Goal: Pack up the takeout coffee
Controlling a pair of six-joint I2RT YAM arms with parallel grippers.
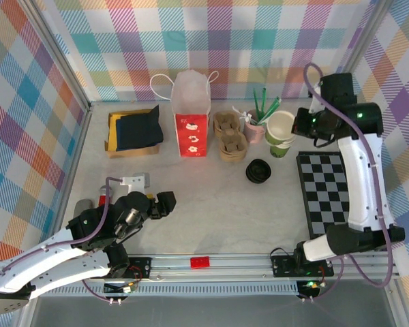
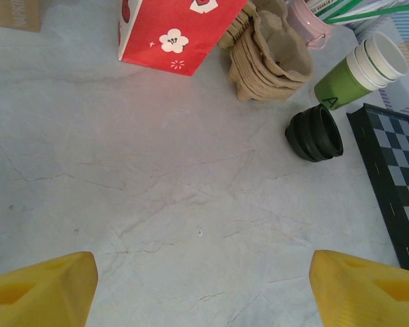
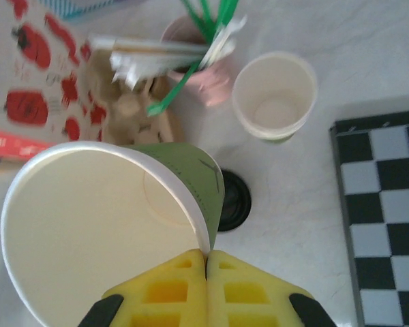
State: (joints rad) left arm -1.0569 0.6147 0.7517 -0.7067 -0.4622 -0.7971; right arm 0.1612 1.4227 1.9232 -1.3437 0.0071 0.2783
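Note:
The held cup's opening (image 1: 281, 124) faces up and there is clear tabletop (image 1: 225, 187) beside the black lids, so my right gripper keeps going there and lets go once the cup stands.
The takeout coffee's green paper cup (image 3: 191, 170) has no lid and hangs tilted above the table, its white inside facing the right wrist camera. My right gripper (image 3: 206, 259) is shut on its rim, pinching the wall between both yellow pads. From above, this cup (image 1: 281, 125) is at the back right, just over another green cup (image 1: 279, 148) on the table. A stack of black lids (image 1: 258, 170) lies in front of them. My left gripper (image 1: 162, 204) hovers low at the front left, open, with bare table between its fingertips (image 2: 48, 289).
A red-and-white paper bag (image 1: 191, 122) stands at the back centre, with brown cardboard carriers (image 1: 230, 136) and a pink cup of green straws (image 1: 254, 128) to its right. A checkered board (image 1: 324, 187) lies at the right. Dark and yellow napkins (image 1: 133, 131) sit at the back left.

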